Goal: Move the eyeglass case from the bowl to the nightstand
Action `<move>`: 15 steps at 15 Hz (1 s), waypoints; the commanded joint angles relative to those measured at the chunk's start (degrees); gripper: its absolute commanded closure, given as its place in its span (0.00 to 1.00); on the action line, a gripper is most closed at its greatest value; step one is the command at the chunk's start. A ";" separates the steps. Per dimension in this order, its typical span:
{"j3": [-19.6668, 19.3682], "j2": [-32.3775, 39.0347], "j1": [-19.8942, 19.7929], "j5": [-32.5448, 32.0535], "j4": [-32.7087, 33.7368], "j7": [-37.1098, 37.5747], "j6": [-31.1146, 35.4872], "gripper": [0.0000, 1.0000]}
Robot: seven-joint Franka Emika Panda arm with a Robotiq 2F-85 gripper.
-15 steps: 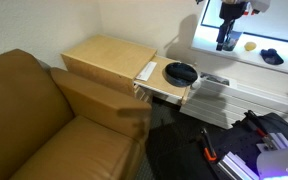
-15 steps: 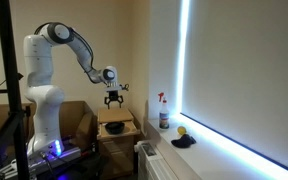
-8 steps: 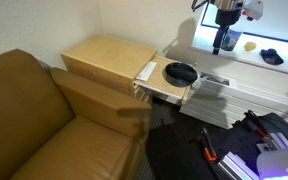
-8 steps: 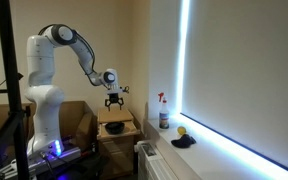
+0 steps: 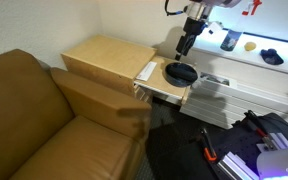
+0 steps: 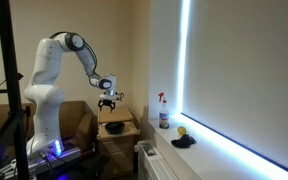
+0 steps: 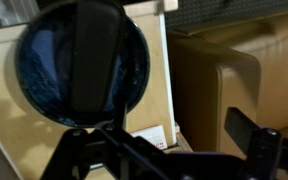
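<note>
I should move my gripper back over the dark bowl (image 5: 181, 74) and turn it to straddle the eyeglass case (image 7: 94, 55) before closing, because the eyeglass case is off to one side of my open fingers.
The dark bowl (image 5: 181, 72) sits on a small light side surface (image 5: 169, 92) next to the tan nightstand (image 5: 109, 58). It also shows in an exterior view (image 6: 114, 127). In the wrist view the bowl (image 7: 34, 60) has a glossy bluish inside, and the black oblong eyeglass case (image 7: 83, 62) lies across its middle. My gripper (image 5: 186, 48) hangs just above the bowl, slightly to the nightstand side, and shows in an exterior view (image 6: 108, 102). In the wrist view the gripper (image 7: 164, 150) is open and empty, its jaws spread wide.
A brown leather couch (image 5: 44, 120) stands beside the nightstand. A spray bottle (image 6: 164, 112), a small yellow object (image 5: 250, 45) and a dark blue lumpy item (image 5: 272, 57) sit on the windowsill. A printed booklet (image 5: 146, 72) lies beside the bowl.
My gripper has moved down, and now hangs just above the bowl. The bowl and case have not moved.
</note>
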 commanded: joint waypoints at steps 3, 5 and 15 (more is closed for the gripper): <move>4.03 6.14 -1.25 3.46 4.87 1.27 -0.76 0.00; 4.40 8.10 -1.44 3.56 6.44 1.58 -0.96 0.00; 0.49 14.63 0.62 -16.06 8.70 27.06 -0.49 0.00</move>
